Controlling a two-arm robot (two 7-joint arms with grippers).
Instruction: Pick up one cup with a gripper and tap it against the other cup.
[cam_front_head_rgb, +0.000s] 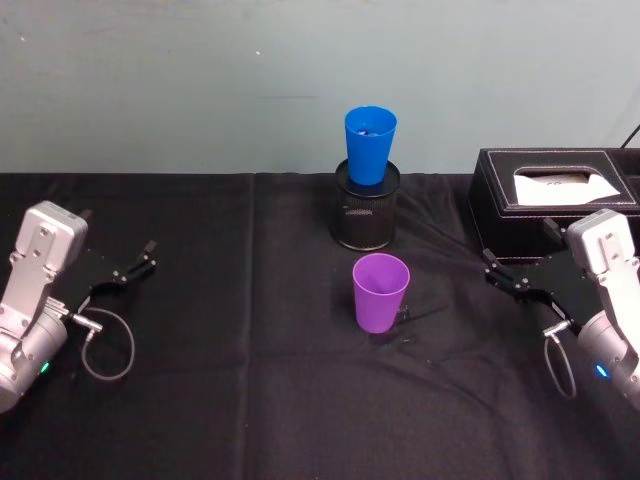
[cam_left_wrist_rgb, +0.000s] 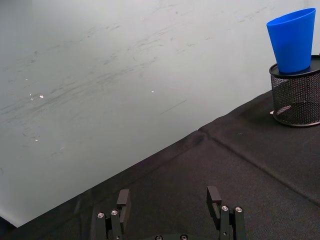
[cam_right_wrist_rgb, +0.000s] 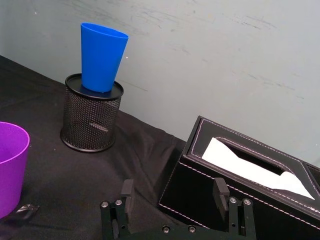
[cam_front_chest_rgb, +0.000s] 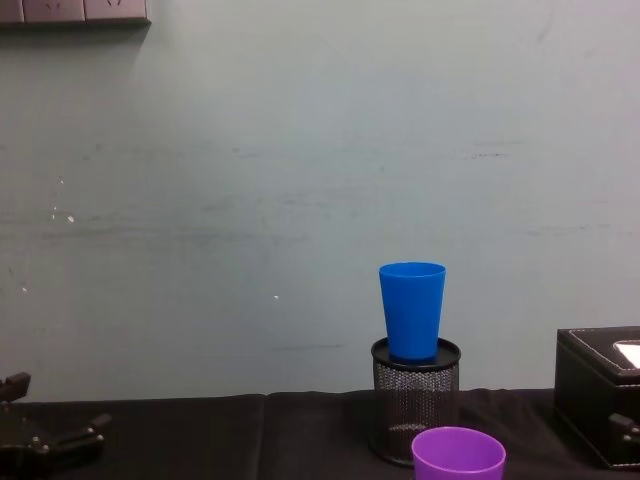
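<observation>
The pen holder's flat top (cam_front_chest_rgb: 447, 354) supports the blue cup (cam_front_chest_rgb: 412, 310), so the blue cup will stay upright when I tap the purple cup against it.
The purple cup (cam_front_head_rgb: 380, 292) stands upright on the black cloth at the table's centre, nothing touching it; its rim also shows in the chest view (cam_front_chest_rgb: 458, 452) and the right wrist view (cam_right_wrist_rgb: 10, 162). Behind it the blue cup (cam_front_head_rgb: 370, 145) sits upright on top of a black mesh pen holder (cam_front_head_rgb: 366, 212), also seen from the left wrist (cam_left_wrist_rgb: 292, 40) and right wrist (cam_right_wrist_rgb: 101, 57). My left gripper (cam_front_head_rgb: 140, 260) rests open at the far left, well away from both cups. At the right, my right gripper (cam_front_head_rgb: 498, 270) is open and empty, a hand's width from the purple cup.
A black leather tissue box (cam_front_head_rgb: 555, 195) stands at the back right, just behind the right gripper. A pale wall rises behind the table's back edge. Open cloth lies between the left gripper and the cups.
</observation>
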